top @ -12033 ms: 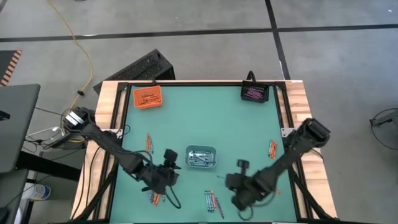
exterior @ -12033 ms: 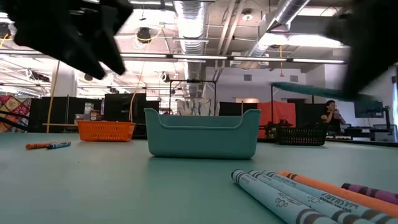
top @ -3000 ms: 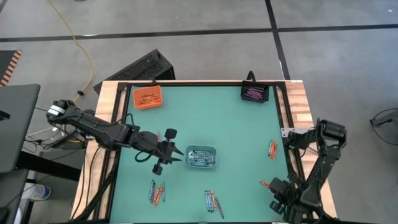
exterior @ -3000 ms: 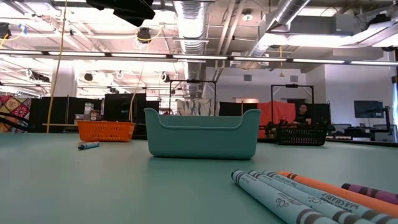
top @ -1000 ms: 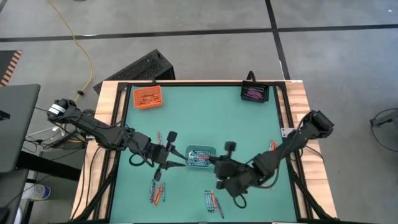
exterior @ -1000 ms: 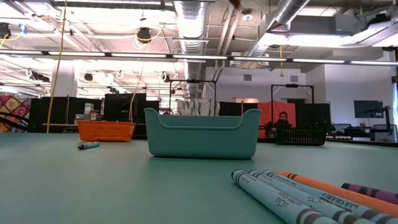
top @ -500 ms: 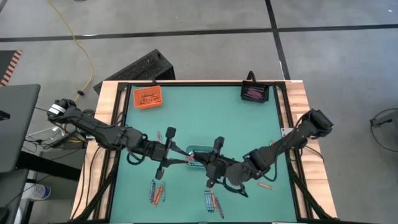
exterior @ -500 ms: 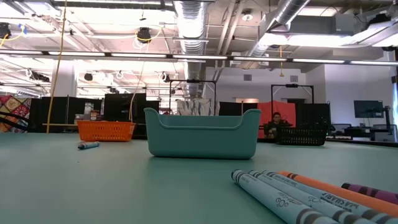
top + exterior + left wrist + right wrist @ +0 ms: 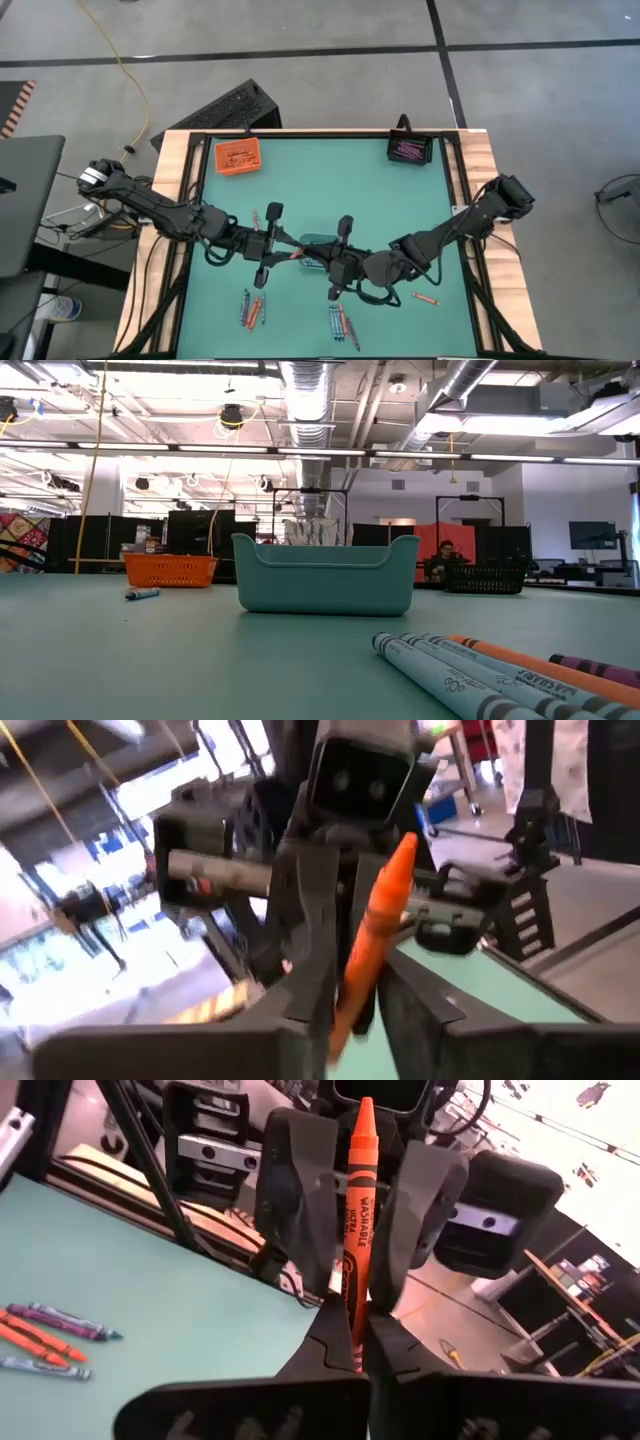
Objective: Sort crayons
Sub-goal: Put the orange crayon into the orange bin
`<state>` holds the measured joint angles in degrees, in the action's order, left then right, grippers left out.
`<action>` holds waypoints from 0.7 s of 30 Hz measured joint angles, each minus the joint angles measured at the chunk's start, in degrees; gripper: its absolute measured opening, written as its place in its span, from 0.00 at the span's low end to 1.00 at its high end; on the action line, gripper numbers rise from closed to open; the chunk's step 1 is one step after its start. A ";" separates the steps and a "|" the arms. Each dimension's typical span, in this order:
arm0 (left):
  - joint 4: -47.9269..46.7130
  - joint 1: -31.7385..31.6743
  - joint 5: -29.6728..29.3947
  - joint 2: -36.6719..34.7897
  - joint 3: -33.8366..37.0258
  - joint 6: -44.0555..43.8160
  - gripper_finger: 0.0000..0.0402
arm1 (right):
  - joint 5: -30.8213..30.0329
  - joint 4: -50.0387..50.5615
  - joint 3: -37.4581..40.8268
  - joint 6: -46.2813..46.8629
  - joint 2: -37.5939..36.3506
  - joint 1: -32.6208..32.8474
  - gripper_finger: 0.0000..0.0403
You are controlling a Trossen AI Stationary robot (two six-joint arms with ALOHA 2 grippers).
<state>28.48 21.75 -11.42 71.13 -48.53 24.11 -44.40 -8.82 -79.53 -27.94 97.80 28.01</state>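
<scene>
The orange crayon point(image 9: 297, 254) is held by the right gripper and the left gripper's fingers are still open around it, so next the left gripper needs to close on it before the right gripper opens and moves away; then the left gripper will take the crayon to the orange tray point(image 9: 238, 156).
An orange crayon point(image 9: 297, 256) hangs in the air over the left end of the teal tray point(image 9: 324, 238), at the table's middle. My left gripper point(image 9: 288, 254) comes from the table's left and is still open around the orange crayon point(image 9: 378, 915). My right gripper point(image 9: 318, 260) comes from the right and faces it tip to tip, its fingers shut. More crayons lie flat on the mat: a group at the near left point(image 9: 253, 308), a group at the near middle point(image 9: 342, 322), and one orange crayon at the near right point(image 9: 425, 297). The low view shows neither gripper. My right gripper pinches the crayon's wrapped shaft point(image 9: 356, 1220) between its two fingers point(image 9: 295, 1190). My left gripper's fingers lie level, come from the table's left and run along the crayon. The crayon is lifted clear above the teal tray. My right gripper point(image 9: 357, 1335) has its shut fingertips at the crayon's right end point(image 9: 350, 1308). My right gripper is holding it.
The orange tray point(image 9: 237, 157) stands at the far left corner and the black tray point(image 9: 408, 150) at the far right. A pair of crayons point(image 9: 255, 218) lies left of the teal tray. Both arms cross the middle of the mat.
My right gripper has swung from the near middle toward the table's left and up. It has tipped to level and now faces my left gripper over the teal tray. My left gripper has stayed nearly in place, and my right gripper has brought the orange crayon to it.
</scene>
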 joint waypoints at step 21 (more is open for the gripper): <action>-3.02 -0.29 -9.96 3.11 -0.02 11.99 0.02 | -7.09 12.35 0.02 14.10 0.00 -1.49 0.31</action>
<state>25.47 21.46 -21.38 74.24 -48.56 36.11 -51.50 3.53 -79.50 -13.85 97.80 26.52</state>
